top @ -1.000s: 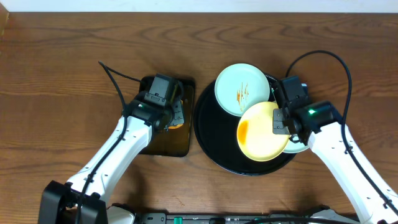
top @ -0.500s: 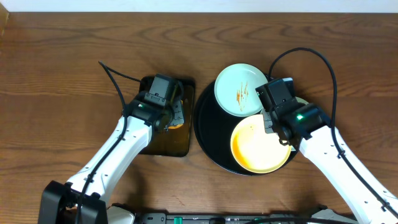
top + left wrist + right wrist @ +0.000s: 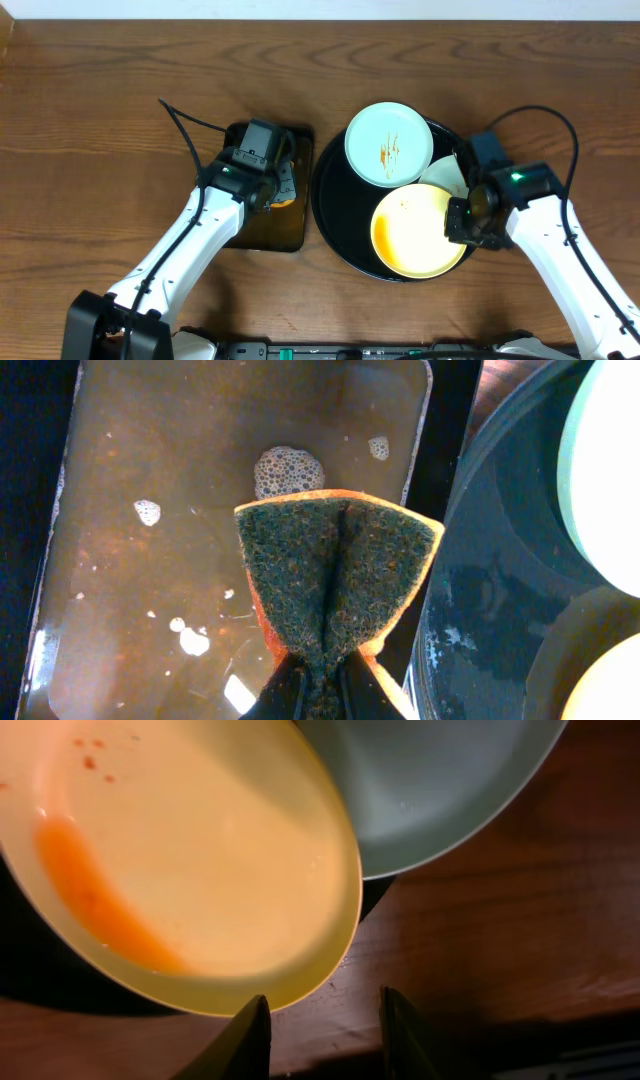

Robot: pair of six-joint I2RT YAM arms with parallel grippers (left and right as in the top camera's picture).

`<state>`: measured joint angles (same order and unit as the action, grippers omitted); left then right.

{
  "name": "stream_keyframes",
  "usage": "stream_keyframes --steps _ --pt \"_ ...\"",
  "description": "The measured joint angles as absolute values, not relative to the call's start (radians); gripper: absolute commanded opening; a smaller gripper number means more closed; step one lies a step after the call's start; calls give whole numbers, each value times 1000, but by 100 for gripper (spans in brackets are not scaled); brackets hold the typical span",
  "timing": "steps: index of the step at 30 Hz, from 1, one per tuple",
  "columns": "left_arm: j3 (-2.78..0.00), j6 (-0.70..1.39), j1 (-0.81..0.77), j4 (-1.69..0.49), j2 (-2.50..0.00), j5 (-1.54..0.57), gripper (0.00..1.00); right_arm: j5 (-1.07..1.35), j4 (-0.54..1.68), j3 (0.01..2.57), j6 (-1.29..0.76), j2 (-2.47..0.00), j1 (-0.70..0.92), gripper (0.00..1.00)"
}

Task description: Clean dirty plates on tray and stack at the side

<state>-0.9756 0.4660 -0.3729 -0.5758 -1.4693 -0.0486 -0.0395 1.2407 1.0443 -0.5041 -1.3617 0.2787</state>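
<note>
The yellow plate's rim sticks out past the round tray's edge (image 3: 372, 900), so my right gripper should go on moving its open fingers down until they are on both sides of that rim (image 3: 320, 986) before it closes.
A glossy black round tray (image 3: 338, 212) holds three plates. The mint plate (image 3: 389, 143) at its back carries brown sauce streaks. Lying flat at the tray's front right is the yellow plate (image 3: 418, 230), which has an orange smear (image 3: 95, 900) in the right wrist view. A second mint plate (image 3: 445, 172) pokes out from under it and beneath my right arm. My right gripper (image 3: 325, 1035) stands open just off the yellow plate's (image 3: 200, 840) rim, with only wood between its fingers. My left gripper (image 3: 320, 695) is shut on the green-and-orange sponge (image 3: 335, 575).
A rectangular black tray (image 3: 262, 232) of brownish soapy water (image 3: 180, 510) lies under the sponge, directly left of the round tray (image 3: 500, 590). Bare wood-grain tabletop (image 3: 120, 100) spreads to the left, at the back and to the right of the round tray.
My right gripper let go of the yellow plate, which went from tilted to flat on the tray. The gripper opened and drew back to the right. The left arm stayed put.
</note>
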Motion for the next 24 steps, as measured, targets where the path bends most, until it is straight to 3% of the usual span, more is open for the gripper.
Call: stream_keyframes --steps 17,20,24 --pt "-976 466 -373 -576 -1469 -49 8 -12 949 746 -663 -1360 276 33" --pt "-976 466 -373 -576 -1469 -49 8 -3 916 705 -690 -1360 276 27" --pt "-976 466 -373 -576 -1469 -49 8 27 828 665 -710 -1356 276 9"
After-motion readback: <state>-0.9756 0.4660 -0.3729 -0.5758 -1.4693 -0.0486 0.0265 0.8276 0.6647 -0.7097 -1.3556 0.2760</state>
